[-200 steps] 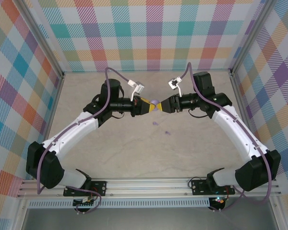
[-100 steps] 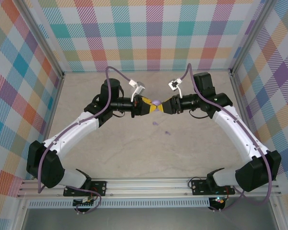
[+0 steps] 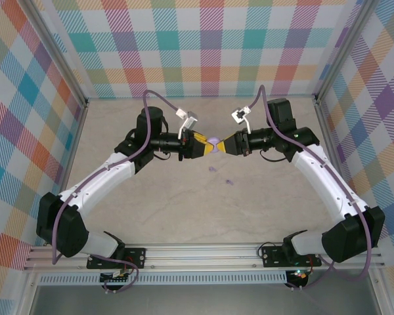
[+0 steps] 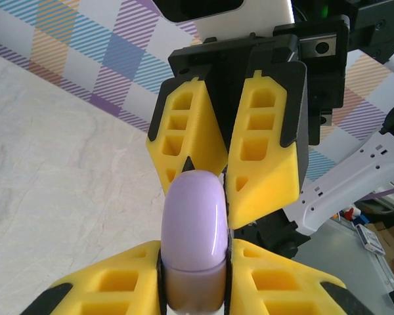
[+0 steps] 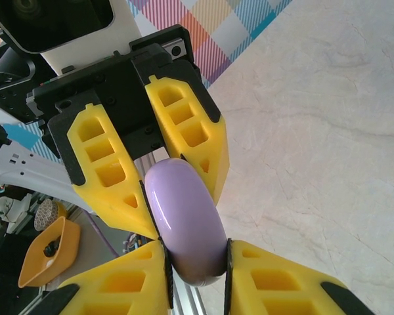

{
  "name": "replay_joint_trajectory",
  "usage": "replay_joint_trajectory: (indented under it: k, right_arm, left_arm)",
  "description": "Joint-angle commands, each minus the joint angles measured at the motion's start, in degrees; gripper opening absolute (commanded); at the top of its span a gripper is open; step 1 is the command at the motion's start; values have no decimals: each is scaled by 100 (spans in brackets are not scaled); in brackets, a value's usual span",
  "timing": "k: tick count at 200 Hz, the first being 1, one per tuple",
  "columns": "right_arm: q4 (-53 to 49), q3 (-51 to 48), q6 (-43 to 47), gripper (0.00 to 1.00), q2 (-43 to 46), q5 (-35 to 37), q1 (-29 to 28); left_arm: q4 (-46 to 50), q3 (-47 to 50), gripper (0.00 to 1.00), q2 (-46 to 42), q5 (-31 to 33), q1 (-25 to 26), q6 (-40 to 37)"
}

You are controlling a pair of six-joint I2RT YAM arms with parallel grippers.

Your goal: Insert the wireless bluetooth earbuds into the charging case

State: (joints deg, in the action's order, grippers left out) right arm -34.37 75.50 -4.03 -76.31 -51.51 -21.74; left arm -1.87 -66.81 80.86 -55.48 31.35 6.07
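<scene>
The charging case [image 5: 184, 213] is at a slant between my right gripper's fingers. Next, my right gripper opens and grips the case's end [image 5: 200, 262] squarely while my left gripper holds the case.
A lilac, disc-shaped charging case [image 3: 214, 141] hangs closed and edge-on above the middle of the table, between both arms. My left gripper [image 3: 209, 146] is shut on its left side, and my right gripper [image 3: 221, 146] is shut on its right side. In the left wrist view my yellow pads clamp the case [image 4: 194, 223], with the right gripper's fingers [image 4: 262, 151] against its far end. In the right wrist view the case [image 5: 184, 216] sits between my pads in the same way. Two tiny lilac earbuds [image 3: 212, 169] [image 3: 228, 181] lie on the table just in front.
The pale marble-patterned tabletop [image 3: 151, 197] is ringed by checked walls [image 3: 210, 46] on three sides. An aluminium rail [image 3: 203, 252] with both arm bases runs along the near edge. Purple cables loop above each wrist.
My right gripper has closed from open onto the case's right side. The left gripper has kept its hold, and the case has stayed in place.
</scene>
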Motion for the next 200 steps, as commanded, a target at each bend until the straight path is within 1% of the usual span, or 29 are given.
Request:
replay_joint_trajectory:
  k: [1,33,74,131,149,172,200]
  right_arm:
    - [419,61,-67,26,46,-454,-98]
    - [456,70,-112,26,-2,-526,-94]
    - [481,70,-143,27,-34,-549,-94]
    - [202,87,23,28,-21,-354,-94]
    - [83,96,79,33,15,-256,-96]
    - [-89,122,133,43,71,-87,-95]
    - [-275,123,211,50,134,32,-98]
  left_arm:
    - [-184,-36,26,132,-274,117,59]
    - [-235,-52,31,186,-259,134,146]
    - [-235,-121,31,279,-254,186,172]
    - [-176,-164,19,276,-91,187,89]
    - [-67,-184,16,279,-53,186,-33]
    - [49,-128,15,182,122,184,-396]
    - [-131,254,14,-125,326,212,-1279]
